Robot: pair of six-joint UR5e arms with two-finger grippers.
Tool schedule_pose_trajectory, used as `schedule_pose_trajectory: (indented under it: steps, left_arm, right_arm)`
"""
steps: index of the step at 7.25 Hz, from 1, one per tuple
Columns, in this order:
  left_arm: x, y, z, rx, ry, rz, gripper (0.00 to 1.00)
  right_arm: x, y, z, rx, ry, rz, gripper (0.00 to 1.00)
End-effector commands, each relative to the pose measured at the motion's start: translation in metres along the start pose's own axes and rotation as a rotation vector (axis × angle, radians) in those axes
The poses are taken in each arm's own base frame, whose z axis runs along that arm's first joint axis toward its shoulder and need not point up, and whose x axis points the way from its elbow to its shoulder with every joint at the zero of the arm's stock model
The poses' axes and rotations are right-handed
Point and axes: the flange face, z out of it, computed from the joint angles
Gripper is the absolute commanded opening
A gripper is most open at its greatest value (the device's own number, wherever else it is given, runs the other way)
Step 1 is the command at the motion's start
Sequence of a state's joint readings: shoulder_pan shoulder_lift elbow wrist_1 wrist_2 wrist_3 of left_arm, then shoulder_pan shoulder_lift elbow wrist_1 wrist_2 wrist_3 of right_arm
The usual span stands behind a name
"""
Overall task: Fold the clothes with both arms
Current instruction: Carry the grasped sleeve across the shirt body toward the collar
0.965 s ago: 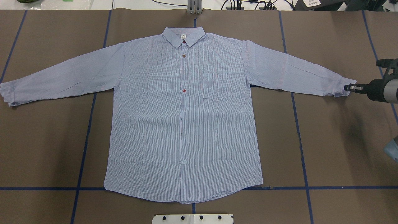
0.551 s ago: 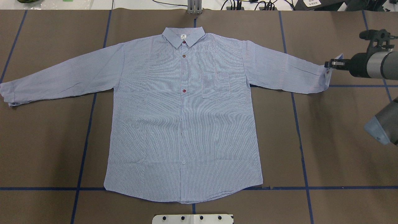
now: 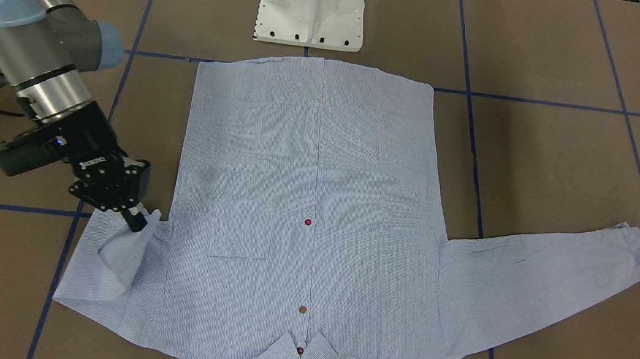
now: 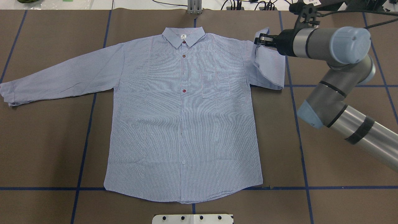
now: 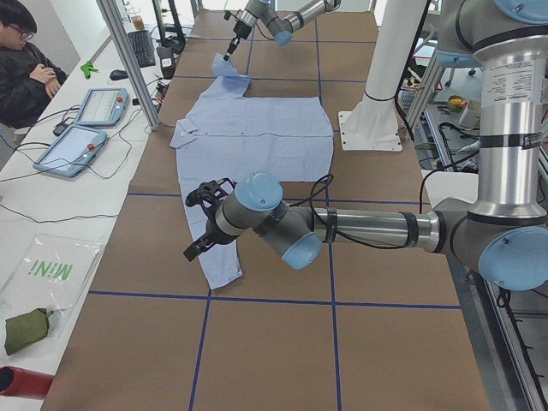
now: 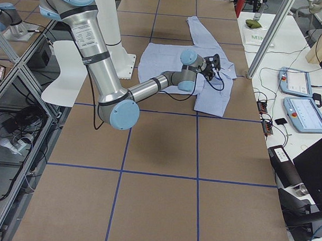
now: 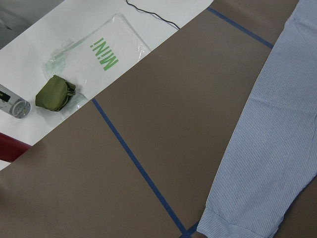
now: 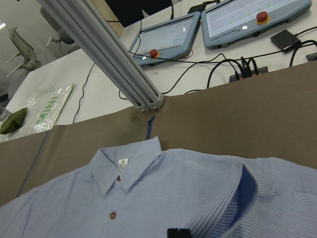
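The raised cuff [image 3: 152,221] folds the sleeve back toward a flat, clear shirt front, so my right gripper keeps moving the cuff across until it passes the buttons [image 3: 308,222].
The light blue striped shirt [image 4: 183,124] lies flat, front up, collar at the far side of the table. My right gripper [image 4: 260,39] is shut on the cuff of the shirt's right-hand sleeve [image 4: 269,65] and holds it raised near the shoulder, so the sleeve is doubled back on itself; this also shows in the front view [image 3: 132,220]. The other sleeve [image 4: 56,77] lies stretched out flat. My left gripper [image 5: 193,250] shows only in the exterior left view, above that sleeve's cuff [image 7: 237,223]; I cannot tell whether it is open or shut.
The white pedestal base [image 3: 312,5] stands at the near edge behind the hem. An aluminium post [image 4: 194,7] rises at the far edge by the collar. An operator [image 5: 26,68], tablets [image 5: 77,145] and a green pouch [image 7: 54,93] are on the white side table.
My right gripper has carried the cuff from the far right of the table upward and inward to the shoulder. The sleeve now folds over itself. The rest of the shirt has not moved.
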State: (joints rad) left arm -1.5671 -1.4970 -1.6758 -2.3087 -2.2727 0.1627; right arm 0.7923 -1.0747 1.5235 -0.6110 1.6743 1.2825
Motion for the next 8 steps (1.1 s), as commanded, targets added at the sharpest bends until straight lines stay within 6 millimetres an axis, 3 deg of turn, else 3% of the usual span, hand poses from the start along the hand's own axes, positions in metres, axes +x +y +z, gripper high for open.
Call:
schedule_pose_trajectory:
  steps: [1,2,3,5,6,8]
  left_arm:
    - [0.000,0.000,0.000,0.000,0.000,-0.001,1.00]
    - [0.000,0.001,0.000,-0.001,0.001,-0.002,1.00]
    - [0.000,0.001,0.000,-0.001,0.001,-0.002,1.00]
    - [0.000,0.001,0.000,-0.001,0.001,-0.002,1.00]
    - [0.000,0.002,0.000,-0.002,0.001,-0.003,1.00]
    - [0.000,0.003,0.001,-0.004,0.001,-0.004,1.00]
  right_arm:
    - [-0.133,0.055,0.036,0.134,0.048,0.094,0.00]
    - [-0.177,0.080,0.040,0.169,0.056,0.124,0.00]
    - [-0.208,0.102,0.047,0.188,0.073,0.153,0.00]
    - [-0.264,0.139,0.087,0.214,0.120,0.146,0.00]
    - [-0.274,0.162,0.097,0.216,0.134,0.131,0.00]
    - [-0.290,0.184,0.115,0.214,0.160,0.110,0.00]
